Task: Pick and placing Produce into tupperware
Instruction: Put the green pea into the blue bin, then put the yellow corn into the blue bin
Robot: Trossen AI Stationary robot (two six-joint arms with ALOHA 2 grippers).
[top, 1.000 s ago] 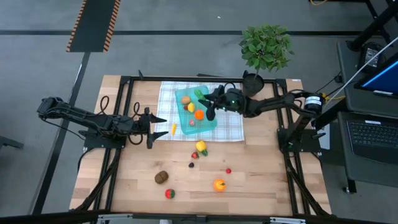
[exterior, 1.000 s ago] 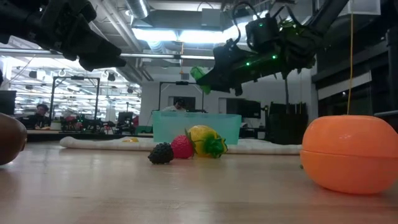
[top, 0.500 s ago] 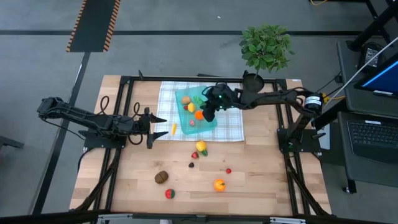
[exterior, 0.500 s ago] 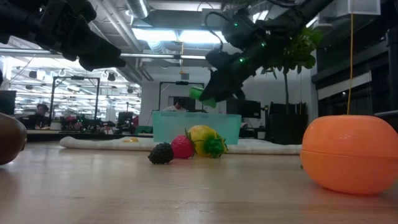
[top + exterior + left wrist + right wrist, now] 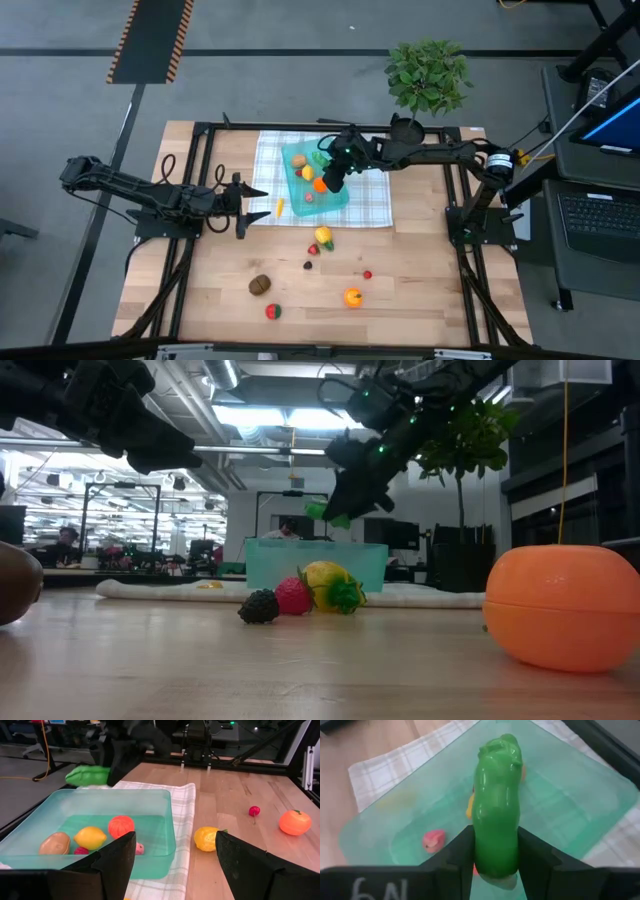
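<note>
The green pea pod is over the tupperware and clear of the tupperware's rim. My right gripper should keep going down toward the open part of the tupperware's bottom beside the lemon and let go there.
My right gripper is shut on a green pea pod above the teal tupperware. The tupperware stands on a checked cloth. Inside it lie a potato, a lemon, an orange and small red pieces. My left gripper waits open at the cloth's left edge. On the bare wood lie a leafy lemon, a strawberry, a blackberry, a cherry, an orange and a kiwi. My right gripper pinches the pea pod between its two fingers at one end. The fingers slant down from the table's right. The pea pod juts out sideways across the fingertips. It is lifted clear above the tupperware's inside.
A potted plant stands at the far right of the table. A small yellow piece lies on the cloth near my left gripper. A red and green piece sits near the near edge. Black frame rails border the table.
My right gripper has tipped its fingers downward and moved slightly toward the table's left, carrying the pea pod lower over the tupperware. It has stayed shut on the pea pod throughout.
</note>
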